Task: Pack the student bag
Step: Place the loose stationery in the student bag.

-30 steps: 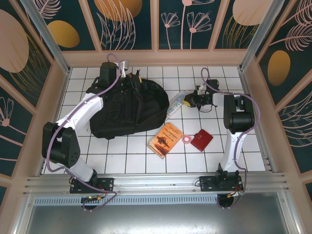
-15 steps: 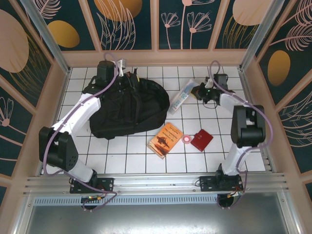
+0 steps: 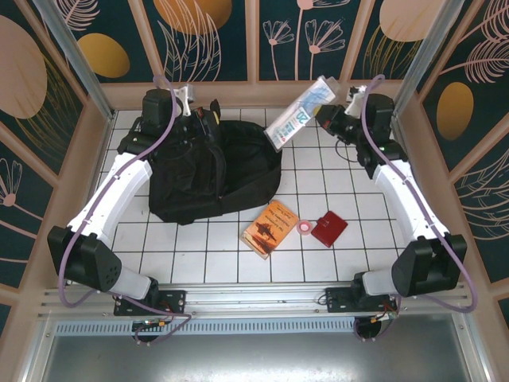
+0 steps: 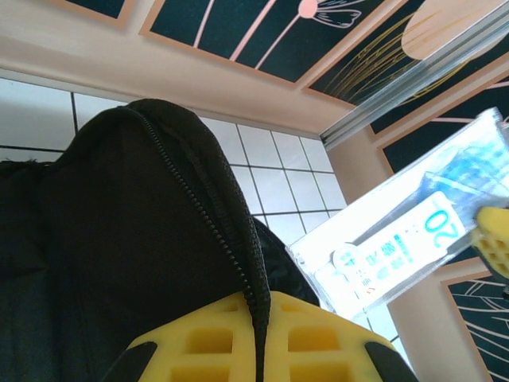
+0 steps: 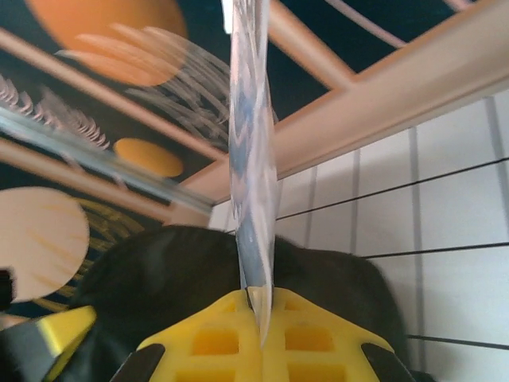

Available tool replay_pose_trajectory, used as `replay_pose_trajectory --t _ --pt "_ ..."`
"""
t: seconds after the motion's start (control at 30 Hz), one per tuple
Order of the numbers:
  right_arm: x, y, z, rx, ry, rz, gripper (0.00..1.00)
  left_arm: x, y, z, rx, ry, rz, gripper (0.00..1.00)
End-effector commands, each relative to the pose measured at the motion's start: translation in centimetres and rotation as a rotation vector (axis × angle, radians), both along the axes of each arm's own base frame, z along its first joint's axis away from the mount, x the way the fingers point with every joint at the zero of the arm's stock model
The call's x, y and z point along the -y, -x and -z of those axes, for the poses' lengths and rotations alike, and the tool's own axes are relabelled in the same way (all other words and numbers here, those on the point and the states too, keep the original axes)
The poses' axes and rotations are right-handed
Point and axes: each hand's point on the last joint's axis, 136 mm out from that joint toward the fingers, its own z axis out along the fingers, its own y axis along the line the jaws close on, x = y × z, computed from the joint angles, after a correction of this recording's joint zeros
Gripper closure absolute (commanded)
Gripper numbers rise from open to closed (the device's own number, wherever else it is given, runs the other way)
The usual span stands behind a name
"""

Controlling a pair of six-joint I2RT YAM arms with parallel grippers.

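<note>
The packet's loose end (image 3: 277, 137) points at the bag's wide opening (image 3: 247, 151), so my right gripper keeps moving in and lets go of the packet deep inside the bag.
The student bag (image 3: 211, 171) is a big black backpack lying at the back left of the tiled table. My left gripper (image 3: 203, 121) is shut on its zipper edge (image 4: 238, 239), and the yellow fingers (image 4: 318, 342) pinch the zipper strip and hold the rim up. My right gripper (image 3: 322, 110) is shut on one edge of a clear plastic packet (image 3: 298, 111) with blue print. It holds the packet in the air, above the bag's back right corner. In the right wrist view the packet (image 5: 253, 159) stands edge-on above the yellow fingers (image 5: 318, 342), with the bag (image 5: 159, 286) below.
An orange book (image 3: 270, 228), a small pink tape roll (image 3: 305, 228) and a dark-red wallet (image 3: 328, 228) lie on the tiles in front of the bag. Wooden walls (image 3: 254, 94) close in the back and both sides.
My right gripper has lifted the packet off the tiles and carried it up and back, toward the bag. My left gripper has pulled the bag's zipper edge up and toward the back left.
</note>
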Motion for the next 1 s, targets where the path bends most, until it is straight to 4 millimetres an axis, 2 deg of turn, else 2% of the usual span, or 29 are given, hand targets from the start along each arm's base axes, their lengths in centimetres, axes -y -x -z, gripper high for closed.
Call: replay_pose_trajectory --t 0.0,0.13,0.27,0.4,0.53,0.77,0.93,0.97 --pt "-2.5 1.5 -3.4 0.062 -0.030 -0.003 1.00 -0.4 0.3 -5.1 0.133 0.036 -0.002 1.00" --pt "-6.3 2.4 -2.6 0.051 -0.032 -0.003 1.00 -0.6 0.3 -5.9 0.138 0.059 -0.003 1.00" --pt "-9.7 2.8 -0.2 0.004 -0.068 -0.003 1.00 -0.4 0.3 -7.2 0.150 0.088 0.010 1.00" --pt "-13.4 1.9 1.4 -0.051 -0.119 -0.050 1.00 -0.2 0.4 -8.5 0.166 0.109 0.022 1.00" --pt "-17.6 1.0 2.4 -0.095 -0.070 -0.072 1.00 -0.2 0.5 -9.2 0.179 0.110 0.026 1.00" --pt "-24.7 1.0 5.9 -0.199 -0.037 -0.205 1.00 -0.2 -0.1 -10.0 0.191 0.101 0.031 1.00" --pt "-28.3 1.6 8.2 -0.269 0.012 -0.281 1.00 -0.6 -0.6 -10.1 0.199 0.095 0.013 1.00" --pt "-28.7 1.6 8.6 -0.275 0.028 -0.297 0.96 -0.7 -0.6 -10.1 0.199 0.094 0.011 1.00"
